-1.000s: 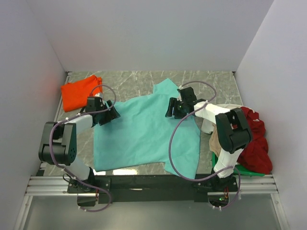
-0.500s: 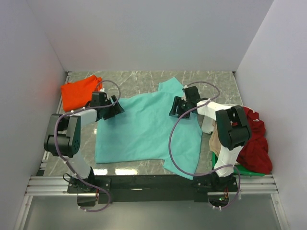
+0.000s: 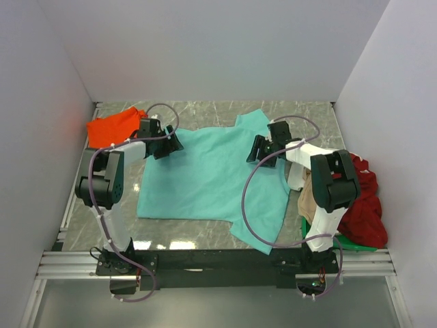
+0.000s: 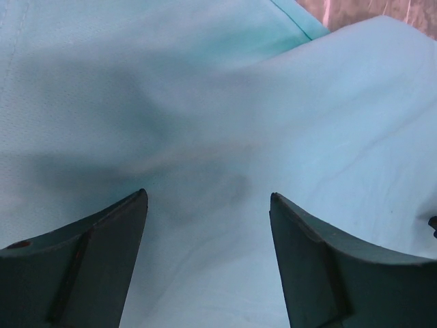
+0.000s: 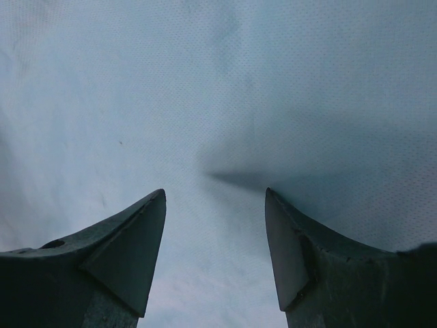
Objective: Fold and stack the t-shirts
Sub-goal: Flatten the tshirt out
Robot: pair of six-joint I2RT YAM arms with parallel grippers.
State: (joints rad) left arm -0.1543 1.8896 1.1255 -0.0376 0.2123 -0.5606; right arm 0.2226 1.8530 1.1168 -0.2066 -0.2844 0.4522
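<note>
I should slide the t-shirt farther in before my left gripper backs off to the near hem corner (image 3: 141, 214), because the teal t-shirt's near sleeve (image 3: 263, 240) reaches the table's edge.
A teal t-shirt (image 3: 205, 181) lies spread flat in the middle of the marble table (image 3: 205, 113). My left gripper (image 3: 171, 142) is low over its far left corner, and my right gripper (image 3: 258, 149) is low over its far right shoulder. In the left wrist view the gripper (image 4: 208, 195) has its jaws wide apart, with teal cloth (image 4: 205, 102) filling the gap. In the right wrist view the gripper (image 5: 215, 193) is likewise open over teal cloth (image 5: 218, 82). An orange t-shirt (image 3: 113, 126) lies neatly folded at the far left.
A heap of shirts sits at the right edge: dark red (image 3: 360, 205), beige (image 3: 308, 203), white (image 3: 295, 179) and a bit of green (image 3: 345, 244). White walls close in the table on three sides. The right arm's cable loops over the teal shirt.
Both grippers have moved away from the arm bases toward the far wall. The teal shirt has slid the same way with them and lies flatter, its near side farther from the front edge.
</note>
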